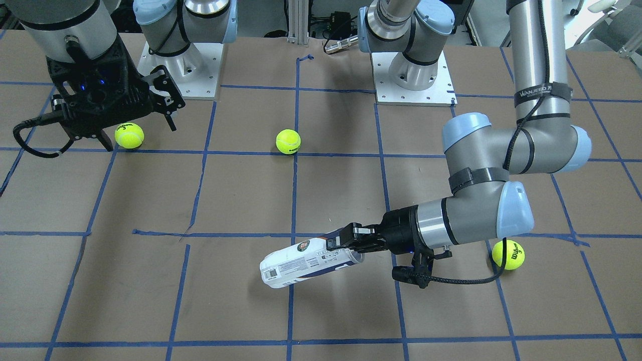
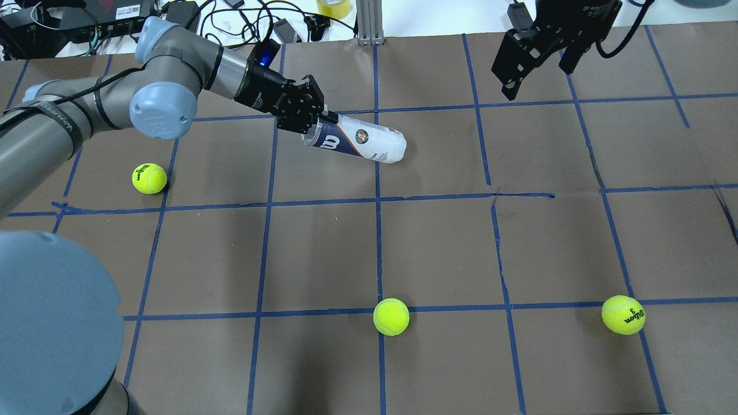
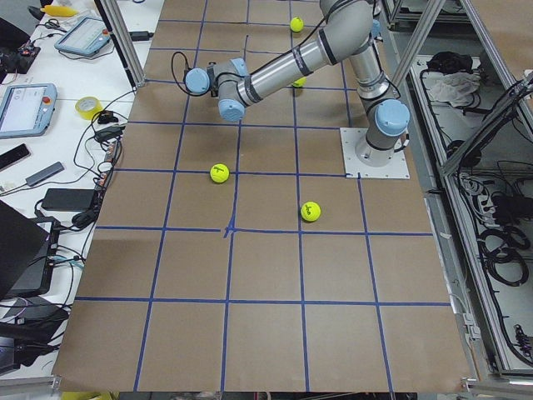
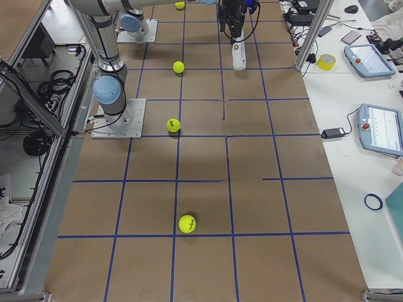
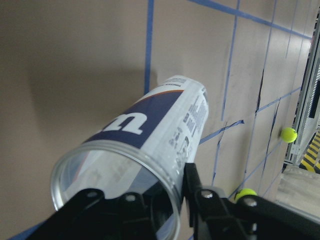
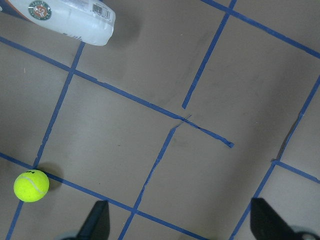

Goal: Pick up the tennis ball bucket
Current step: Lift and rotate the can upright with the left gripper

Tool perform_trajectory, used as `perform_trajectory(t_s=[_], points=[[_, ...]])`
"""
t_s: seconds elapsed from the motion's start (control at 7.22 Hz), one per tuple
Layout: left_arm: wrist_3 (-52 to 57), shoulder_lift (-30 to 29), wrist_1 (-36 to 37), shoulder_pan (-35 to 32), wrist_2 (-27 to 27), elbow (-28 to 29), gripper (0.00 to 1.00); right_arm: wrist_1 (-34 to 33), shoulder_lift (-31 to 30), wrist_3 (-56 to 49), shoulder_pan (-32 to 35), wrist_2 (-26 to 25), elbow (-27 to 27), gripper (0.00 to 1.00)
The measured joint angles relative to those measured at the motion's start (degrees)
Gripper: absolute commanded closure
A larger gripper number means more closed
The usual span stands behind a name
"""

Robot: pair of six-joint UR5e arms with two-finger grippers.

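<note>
The tennis ball bucket is nearly level, and my left gripper holds it by its open rim (image 1: 357,256), so next I turn it upright and put it down on its closed end (image 1: 269,274).
The tennis ball bucket (image 1: 301,263) is a clear can with a white label and a navy band. It is held nearly level above the table, open end toward my left gripper (image 1: 346,243). That gripper is shut on the can's open rim, one finger inside and one outside, as the left wrist view shows (image 5: 165,125). The can also shows in the overhead view (image 2: 363,141) and the right wrist view (image 6: 65,17). My right gripper (image 1: 140,131) is open and empty, high over the table's other side (image 2: 539,78).
Four yellow-green tennis balls lie on the brown, blue-taped table (image 2: 438,248): two near the left arm (image 2: 149,178), one in the middle, one near the right (image 2: 623,314) arm. The arm bases (image 1: 414,85) stand at the robot's edge.
</note>
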Motion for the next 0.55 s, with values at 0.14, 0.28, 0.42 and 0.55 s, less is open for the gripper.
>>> perform_trajectory(t_s=[0.14,0.28,0.42,0.55], points=[[-5.48,1.28,-0.08,-0.78,2.68,2.89,1.00,0.11,0.05,0.03,0.00,-0.02,0.00,0.00],[-8.51,1.99,-0.30,-2.26,9.36,6.20,1.00,0.22,0.05,0.09,-0.04,-0.04,0.00,0.00],[-9.67,2.31,-0.46,-5.14,18.84,9.38,1.00,0.14,0.01,0.15,-0.08,-0.07,0.00,0.00],[-9.94,2.25,-0.52,-8.38,27.96,11.76,1.00,0.09,-0.02,0.17,-0.09,-0.09,0.00,0.00]])
